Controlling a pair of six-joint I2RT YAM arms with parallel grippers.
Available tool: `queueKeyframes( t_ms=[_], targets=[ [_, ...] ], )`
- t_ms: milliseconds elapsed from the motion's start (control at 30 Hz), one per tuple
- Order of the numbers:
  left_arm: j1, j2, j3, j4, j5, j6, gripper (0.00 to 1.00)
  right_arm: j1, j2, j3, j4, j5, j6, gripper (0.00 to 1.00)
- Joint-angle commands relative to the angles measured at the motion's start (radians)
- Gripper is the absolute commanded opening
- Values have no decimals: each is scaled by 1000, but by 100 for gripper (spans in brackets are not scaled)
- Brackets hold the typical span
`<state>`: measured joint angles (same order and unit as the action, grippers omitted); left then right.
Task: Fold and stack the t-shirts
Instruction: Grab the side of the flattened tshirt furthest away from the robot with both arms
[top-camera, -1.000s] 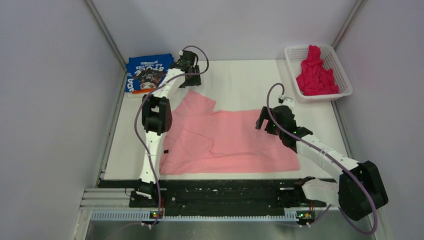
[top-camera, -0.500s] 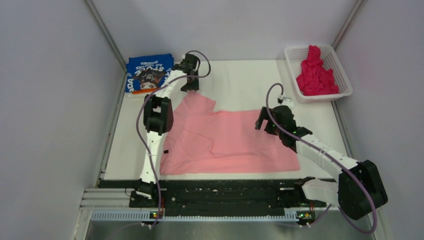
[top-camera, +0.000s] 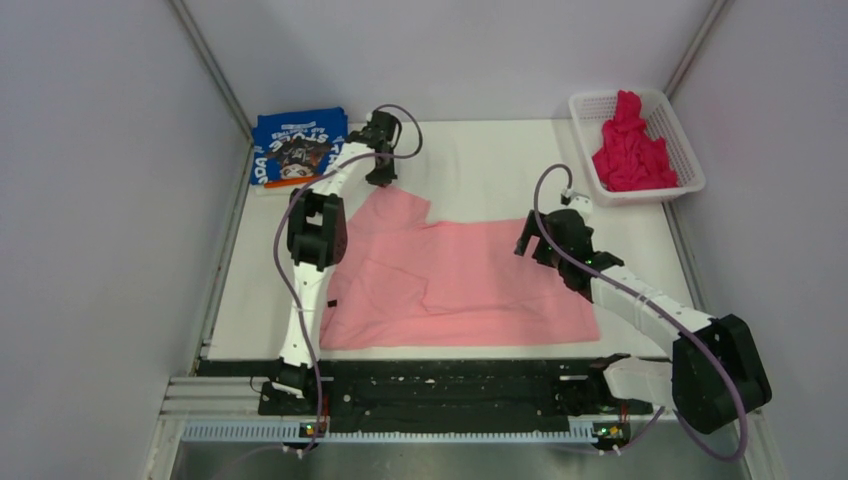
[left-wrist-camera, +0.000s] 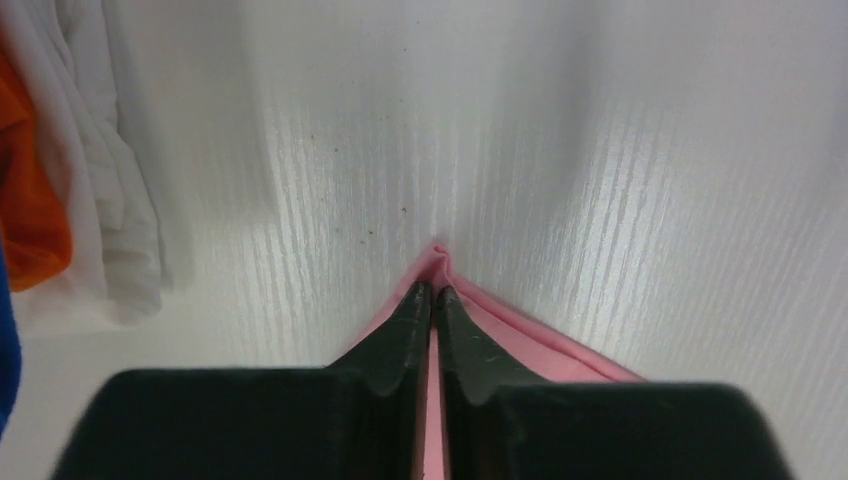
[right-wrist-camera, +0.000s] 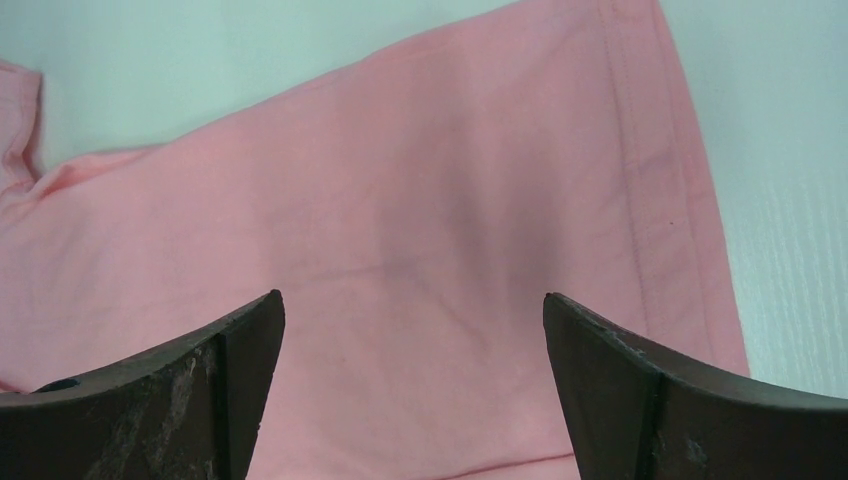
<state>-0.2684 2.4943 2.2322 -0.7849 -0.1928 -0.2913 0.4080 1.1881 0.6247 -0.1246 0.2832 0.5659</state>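
Observation:
The robot's left gripper is pinching the pink t-shirt's far corner (left-wrist-camera: 437, 258) while the other far corner lies free, so the right gripper should pinch that free corner (right-wrist-camera: 635, 12) before both grippers fold.
The light pink t-shirt (top-camera: 470, 275) lies spread over the middle of the table. My left gripper (top-camera: 384, 182) is at its far left corner and is shut on that corner; the pinched pink t-shirt tip (left-wrist-camera: 438, 256) sticks out past the left gripper (left-wrist-camera: 432, 292). My right gripper (top-camera: 540, 242) hovers over the shirt's far right edge with jaws wide open; the right gripper (right-wrist-camera: 412, 300) has only the pink t-shirt (right-wrist-camera: 400, 220) beneath it. A folded blue t-shirt (top-camera: 293, 146) with white lettering lies at the far left. A crumpled magenta t-shirt (top-camera: 630, 145) sits in the basket.
The white mesh basket (top-camera: 686, 160) stands at the far right corner. Grey walls close in both sides and the back. White and orange cloth (left-wrist-camera: 40, 200) shows at the left edge of the left wrist view. A black rail (top-camera: 440, 385) runs along the near edge.
My left gripper came down from near the blue t-shirt to the pink shirt's far left corner and closed on it. My right gripper shifted slightly further over the shirt's right edge, still open.

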Motion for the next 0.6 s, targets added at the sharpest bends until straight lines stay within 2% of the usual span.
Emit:
queueKeyframes(
  t_ms=[0,200,400,567],
  targets=[
    [3,-16,-39,4,-22,-9,1,-18,33,76,43,57,19,99],
    [3,-94,-75,62,27,10,0,-87,144,204,-44,103,25,98],
    [-4,-255,-251,162,52,-4,0,-128,386,485,-230,255,-30,94],
    [-13,-380,-398,230,59,-29,0,-152,605,687,-308,299,-73,87]
  ],
)
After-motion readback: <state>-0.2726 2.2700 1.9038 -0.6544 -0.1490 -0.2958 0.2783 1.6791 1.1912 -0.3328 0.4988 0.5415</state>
